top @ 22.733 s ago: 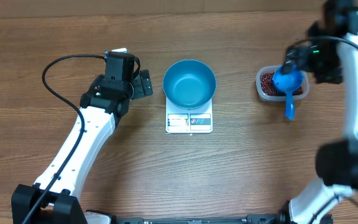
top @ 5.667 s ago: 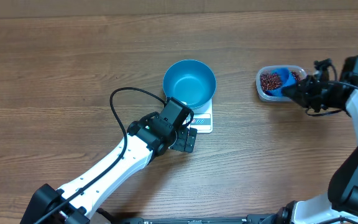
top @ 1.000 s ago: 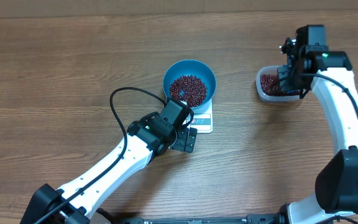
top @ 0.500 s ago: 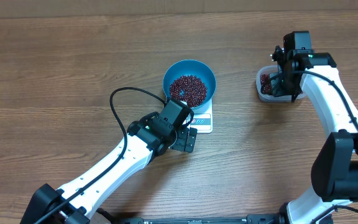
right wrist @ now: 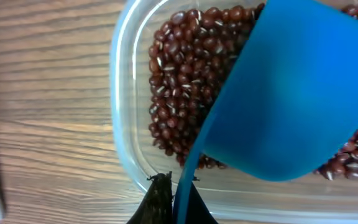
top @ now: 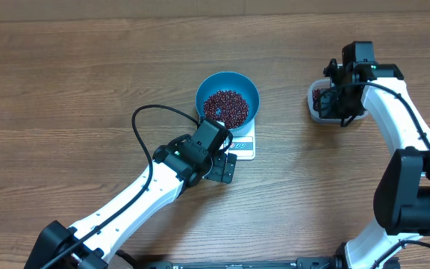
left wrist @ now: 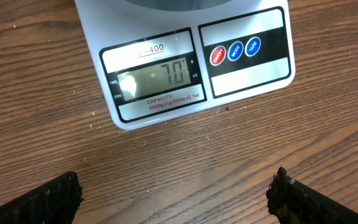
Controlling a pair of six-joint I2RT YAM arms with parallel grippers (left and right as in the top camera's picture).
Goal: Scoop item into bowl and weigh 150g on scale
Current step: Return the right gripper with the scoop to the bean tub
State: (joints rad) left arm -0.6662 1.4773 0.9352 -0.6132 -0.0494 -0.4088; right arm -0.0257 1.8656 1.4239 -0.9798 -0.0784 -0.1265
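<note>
The scoop's cup is lying back-up in the beans. So my right gripper should swing the scoop's handle past the tub's end farthest from the scale and make the cup level.
The blue bowl stands on the white scale and holds a heap of dark red-brown beans. In the left wrist view the scale's front panel with its lit display fills the top. My left gripper hovers open over bare wood just in front of the scale. My right gripper is shut on the handle of a small blue scoop. The scoop's cup sits in the clear tub on top of the beans. From overhead, the right gripper covers most of the tub.
The left arm lies diagonally across the front left of the wooden table, its black cable looping beside the scale. The right arm runs along the right edge.
The right gripper has moved slightly left and down over the tub, lowering the scoop onto the beans. The left arm has moved across and down to the front of the scale; the bowl and scale have not moved.
</note>
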